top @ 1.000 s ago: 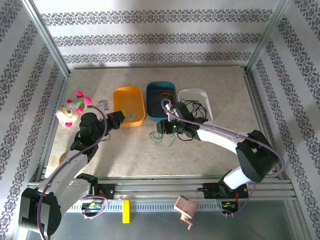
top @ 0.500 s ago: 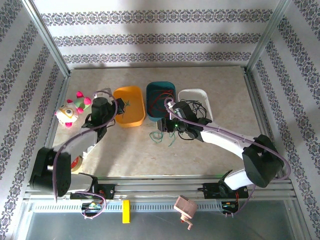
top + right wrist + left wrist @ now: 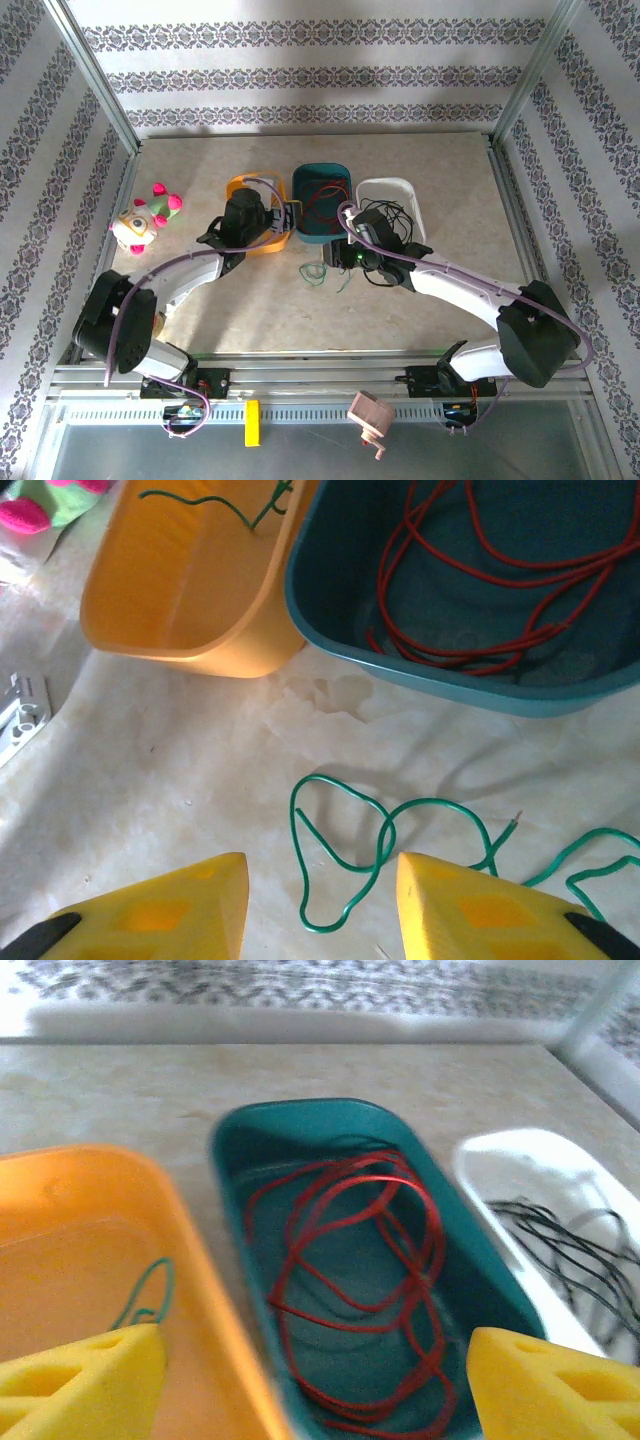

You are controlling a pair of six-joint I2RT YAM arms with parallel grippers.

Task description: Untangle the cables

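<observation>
The green cable crosses itself (image 3: 386, 832) below my right gripper. My left gripper should hold the loop's side (image 3: 298, 852) while my right gripper grabs the cable further along.
Green cable (image 3: 431, 801) lies looped on the table in front of the trays, also seen from above (image 3: 315, 273). My right gripper (image 3: 320, 912) is open just above it, one loop lying loose between the yellow fingers (image 3: 150, 912). Red cables (image 3: 424, 1289) are coiled in the teal tray (image 3: 230, 1160). Another green cable (image 3: 160, 1280) lies in the orange tray (image 3: 90, 1210), and black cables (image 3: 570, 1250) in the white tray (image 3: 500, 1160). My left gripper (image 3: 315, 1390) hangs open and holds nothing over the edge between the orange and teal trays.
A plush toy (image 3: 145, 220) sits at the table's left side. A small metal part (image 3: 20, 705) lies on the table under my left arm, in front and to the left of the orange tray. Metal frame rails border the table.
My left arm has swung right, from beside the plush toy to over the orange and teal trays, and its gripper has opened. The right gripper has shifted slightly right.
</observation>
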